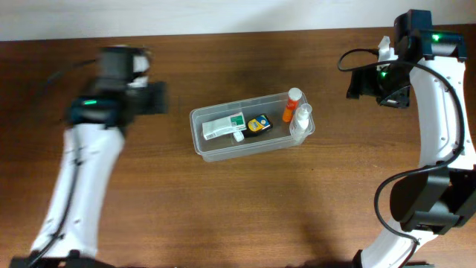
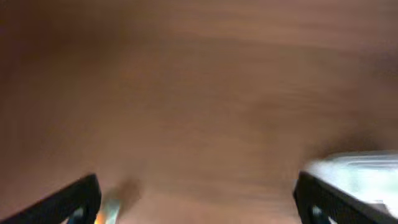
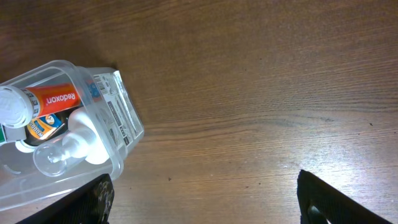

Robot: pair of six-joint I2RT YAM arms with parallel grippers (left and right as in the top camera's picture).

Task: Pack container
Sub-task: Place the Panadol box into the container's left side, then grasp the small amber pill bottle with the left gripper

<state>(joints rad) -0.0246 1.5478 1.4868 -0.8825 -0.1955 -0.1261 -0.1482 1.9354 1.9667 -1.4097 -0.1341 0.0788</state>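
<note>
My left gripper should keep moving its open fingers toward the jar until they are on both sides of it, because the small orange jar is clear of the container.
The clear plastic container stands mid-table. In it lie a white and green box, a small yellow and black item, an orange tube with a white cap and a clear pump bottle. My left gripper is left of the container, apart from it, open and empty; its view is motion-blurred, with a container corner at the right. My right gripper is to the container's right, open and empty. The right wrist view shows the container's end, the orange tube and the pump bottle.
The table is dark brown wood. A pale wall strip runs along its far edge. My right arm's forearm, gripper and cable occupy the right side, and my left arm crosses the left side.
</note>
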